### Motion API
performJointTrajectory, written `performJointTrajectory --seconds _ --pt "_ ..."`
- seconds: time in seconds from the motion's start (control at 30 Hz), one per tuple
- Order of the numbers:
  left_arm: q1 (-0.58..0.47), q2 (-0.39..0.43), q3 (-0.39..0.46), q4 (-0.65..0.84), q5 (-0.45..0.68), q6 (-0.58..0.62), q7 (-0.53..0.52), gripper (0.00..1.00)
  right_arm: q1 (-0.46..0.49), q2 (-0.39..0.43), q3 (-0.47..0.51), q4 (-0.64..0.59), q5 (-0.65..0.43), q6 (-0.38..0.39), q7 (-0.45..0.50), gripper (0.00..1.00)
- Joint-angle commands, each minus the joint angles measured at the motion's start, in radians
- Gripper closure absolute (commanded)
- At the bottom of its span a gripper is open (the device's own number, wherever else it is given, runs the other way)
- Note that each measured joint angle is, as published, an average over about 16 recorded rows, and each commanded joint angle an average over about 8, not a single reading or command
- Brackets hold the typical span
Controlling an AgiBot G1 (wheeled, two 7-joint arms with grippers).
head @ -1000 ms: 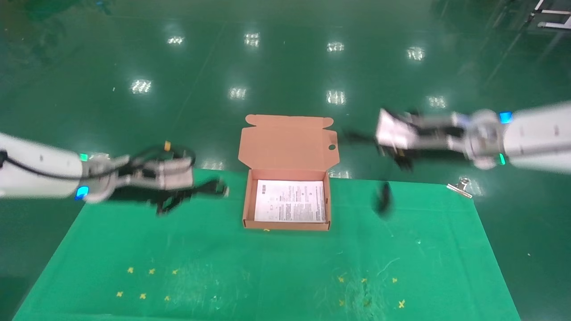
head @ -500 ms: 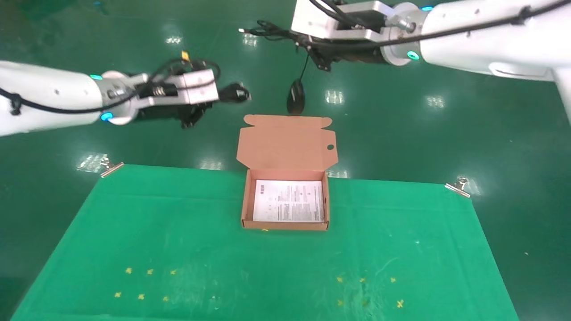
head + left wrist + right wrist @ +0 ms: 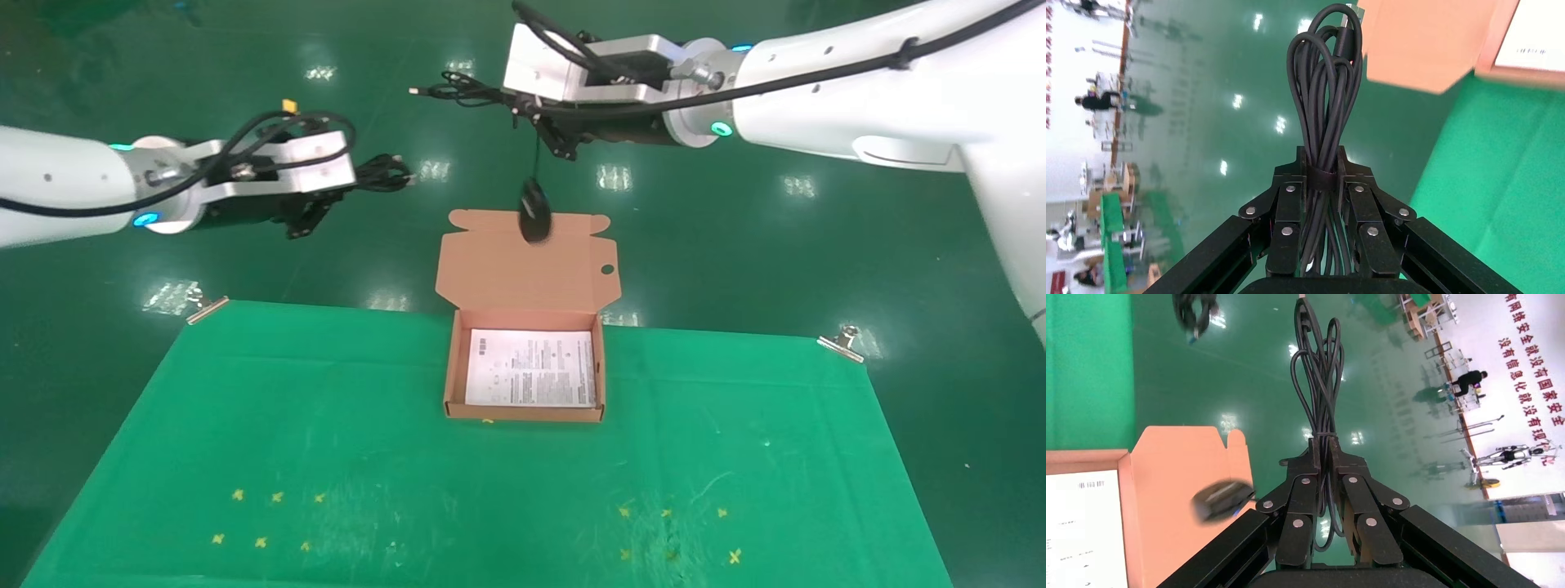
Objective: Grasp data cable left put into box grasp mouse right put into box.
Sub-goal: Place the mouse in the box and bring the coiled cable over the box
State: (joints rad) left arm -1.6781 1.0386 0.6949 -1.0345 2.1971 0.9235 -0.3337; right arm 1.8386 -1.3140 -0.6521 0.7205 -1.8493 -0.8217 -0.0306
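Observation:
The mouse (image 3: 535, 212) is hanging over the lid and is in the way of the data cable, so the robot's left gripper should move back while its right gripper lowers the mouse into the box (image 3: 529, 368).
The box (image 3: 451, 367) stands open at the mat's far middle, a white printed sheet (image 3: 531, 367) inside, its lid (image 3: 507, 269) up behind. My left gripper (image 3: 351, 175) hangs high, left of and beyond the box, shut on the bundled data cable (image 3: 384, 173). In the left wrist view the gripper (image 3: 1322, 165) clamps the bundle (image 3: 1324, 92) at its strap. My right gripper (image 3: 511, 98) is high above the lid, shut on the mouse's coiled cord (image 3: 458, 86). The mouse (image 3: 535, 211) dangles below it before the lid's top edge. The right wrist view shows that gripper (image 3: 1324, 450), cord (image 3: 1318, 380) and mouse (image 3: 1222, 499).
A green mat (image 3: 327, 457) covers the table, held by metal clips at its far corners (image 3: 204, 306) (image 3: 842, 341). Small yellow marks dot the mat near its front. Glossy green floor lies beyond the table.
Both arms have risen higher above the table with their loads. In the last half second the right gripper shifted left, and the mouse moved in front of the lid.

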Motion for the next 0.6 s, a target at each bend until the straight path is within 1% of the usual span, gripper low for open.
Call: performJointTrajectory --seconds 0.03,0.3,0.6 --pt "-0.001 -0.01 0.003 0.0 0.019 0.01 -0.015 1.0 -0.007 -0.005 -0.001 -0.003 0.0 0.001 0.001 1.0" --pt "-0.009 -0.028 0.001 0.004 0.07 0.019 -0.067 1.0 -0.023 -0.039 -0.022 -0.088 0.053 0.035 -0.072 1.0" --pt "-0.004 -0.03 0.001 -0.013 0.082 0.023 -0.085 1.0 -0.078 -0.044 -0.094 -0.141 0.159 0.021 -0.13 1.0"
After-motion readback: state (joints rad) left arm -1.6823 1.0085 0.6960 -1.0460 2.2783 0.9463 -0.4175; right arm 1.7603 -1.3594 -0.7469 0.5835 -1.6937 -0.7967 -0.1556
